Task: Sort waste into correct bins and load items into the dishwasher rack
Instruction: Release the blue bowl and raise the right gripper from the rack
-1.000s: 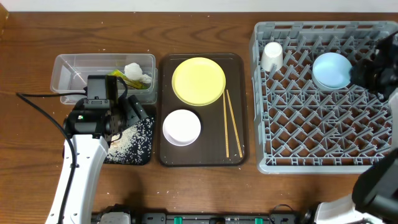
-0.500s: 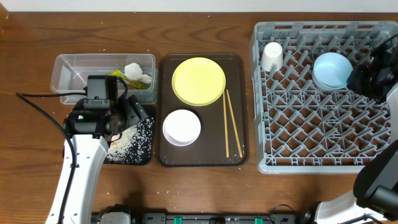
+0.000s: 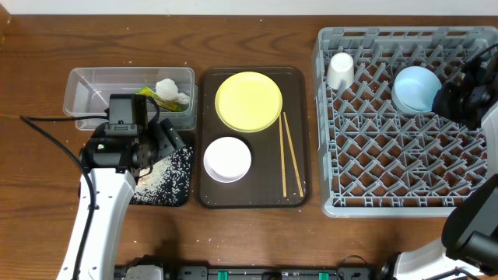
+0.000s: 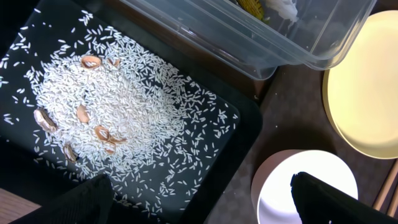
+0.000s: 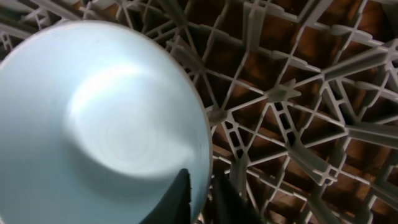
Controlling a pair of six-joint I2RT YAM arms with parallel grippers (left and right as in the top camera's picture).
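The light blue bowl's open side (image 3: 415, 89) tilts upward above the rack's pegs, so my right gripper should tip the bowl steeply onto its edge among the pegs before it opens.
My right gripper (image 5: 200, 190) is shut on the rim of the light blue bowl (image 3: 414, 88), held tilted over the grey dishwasher rack (image 3: 405, 187); the bowl fills the right wrist view (image 5: 93, 118). A small white cup (image 3: 340, 70) stands in the rack's back left. My left gripper (image 4: 199, 202) is open above the black tray (image 4: 249, 134) that holds rice crumbs (image 4: 118, 106). The clear tub (image 3: 85, 93) holds the white tissue (image 3: 171, 91) and the yellow-green wrapper (image 3: 152, 95). The yellow plate (image 3: 248, 101), white bowl (image 3: 227, 159) and chopsticks (image 3: 289, 152) lie on the brown tray (image 3: 208, 198).
The left arm (image 3: 101, 210) reaches in from the front left over the black tray. A black cable (image 3: 54, 144) runs across the table at the left. The rack's peg grid (image 5: 298, 93) lies close under the bowl.
My right gripper has shifted slightly toward the left, while the light blue bowl has hardly moved. The left arm has not moved.
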